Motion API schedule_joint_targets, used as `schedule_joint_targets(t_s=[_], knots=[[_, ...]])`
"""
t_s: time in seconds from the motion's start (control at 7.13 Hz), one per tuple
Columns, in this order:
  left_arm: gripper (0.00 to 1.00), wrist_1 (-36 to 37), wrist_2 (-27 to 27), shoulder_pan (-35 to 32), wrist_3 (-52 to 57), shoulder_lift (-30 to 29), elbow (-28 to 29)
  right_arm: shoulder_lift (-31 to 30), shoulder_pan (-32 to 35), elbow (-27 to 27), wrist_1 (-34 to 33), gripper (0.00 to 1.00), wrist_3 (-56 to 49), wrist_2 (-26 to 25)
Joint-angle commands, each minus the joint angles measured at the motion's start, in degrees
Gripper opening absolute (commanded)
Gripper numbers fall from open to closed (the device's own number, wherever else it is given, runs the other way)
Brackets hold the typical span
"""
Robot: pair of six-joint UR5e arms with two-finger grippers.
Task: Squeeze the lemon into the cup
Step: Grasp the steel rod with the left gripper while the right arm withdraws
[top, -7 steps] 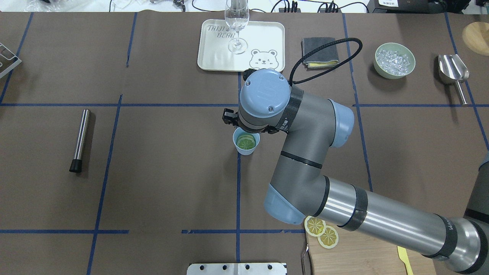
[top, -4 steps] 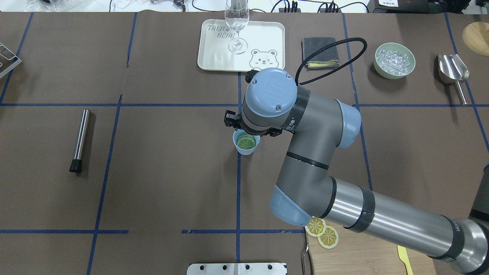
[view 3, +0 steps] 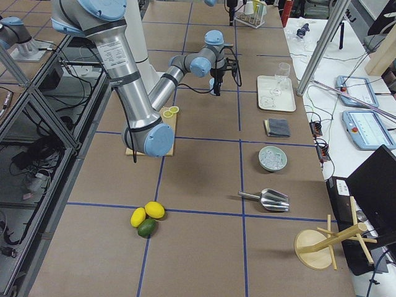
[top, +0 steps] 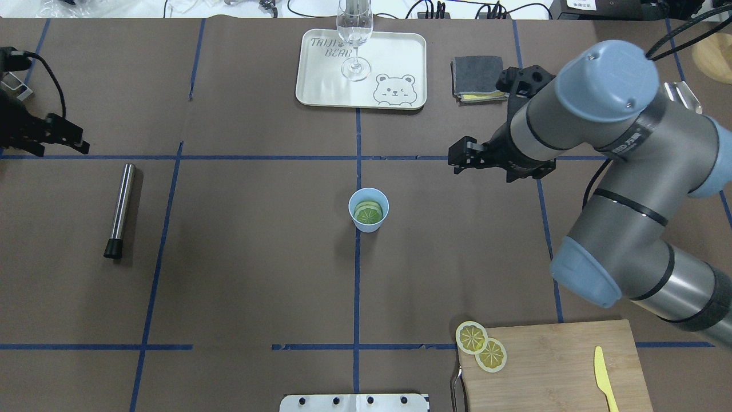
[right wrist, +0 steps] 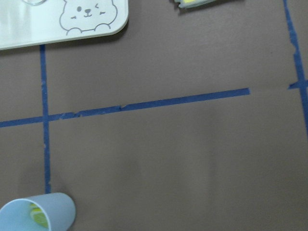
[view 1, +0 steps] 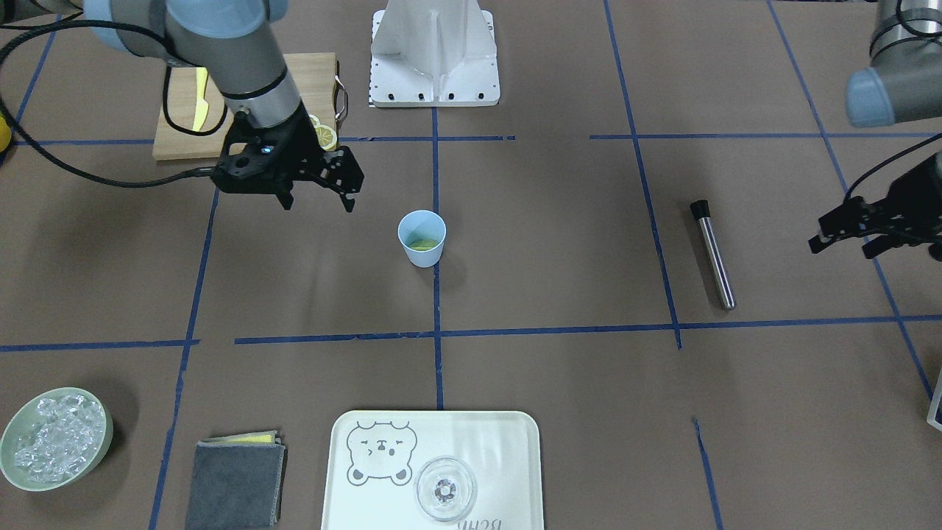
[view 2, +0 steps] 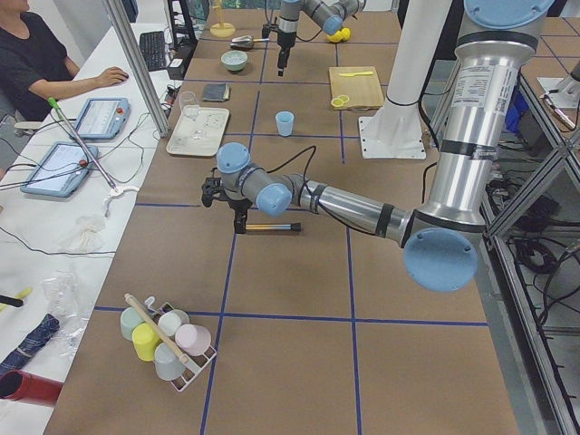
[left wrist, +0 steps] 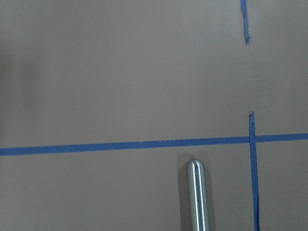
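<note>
Next, my left gripper takes the metal muddler point(view 1: 717, 260) by its handle and lowers its black end onto the cup's lemon slices, because the muddler is far from my right gripper.
The light-blue cup point(top: 369, 210) stands upright at the table's middle, with lemon slices point(top: 368, 214) lying inside; it also shows in the front view point(view 1: 422, 237) and at the lower left of the right wrist view point(right wrist: 36, 214). Two more lemon slices point(top: 481, 345) lie at the corner of the wooden board point(top: 549, 366). My right gripper point(view 1: 318, 200) is open and empty, raised and well off to the cup's side toward the board. My left gripper point(view 1: 846, 244) is open and empty, far from the cup, near the top end of a metal muddler point(top: 121, 209).
A white tray point(top: 400, 57) with a wine glass point(top: 354, 34) stands at the far middle, with a folded grey cloth point(top: 479, 77) beside it. A bowl of ice point(view 1: 55, 438) sits past the cloth. A yellow knife point(top: 603, 372) lies on the board.
My right arm has lifted off the cup and swung away to the right and back. My left gripper has come into view at the table's left edge. The cup has not moved.
</note>
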Motion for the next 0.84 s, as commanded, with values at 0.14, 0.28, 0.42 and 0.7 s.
schedule_joint_targets(t_s=[0.14,0.28,0.42,0.7], knots=[[1.0,-3.4,5.9,9.01,-6.62,-1.61,5.0,-4.17,3.02,0.62,0.44,1.0,-5.47,1.5],[0.98,-3.49,5.99,9.46,-6.45,-2.05,5.54,-4.27,3.01,0.79,0.44,1.0,-5.47,1.59],[0.96,-3.49,5.99,10.5,-6.36,-3.45,7.2,-4.27,3.01,0.71,0.44,1.0,-5.47,1.59],[0.5,-3.49,5.99,11.39,-6.01,-3.37,7.65,-4.18,2.93,0.62,0.44,1.0,-5.47,1.67]])
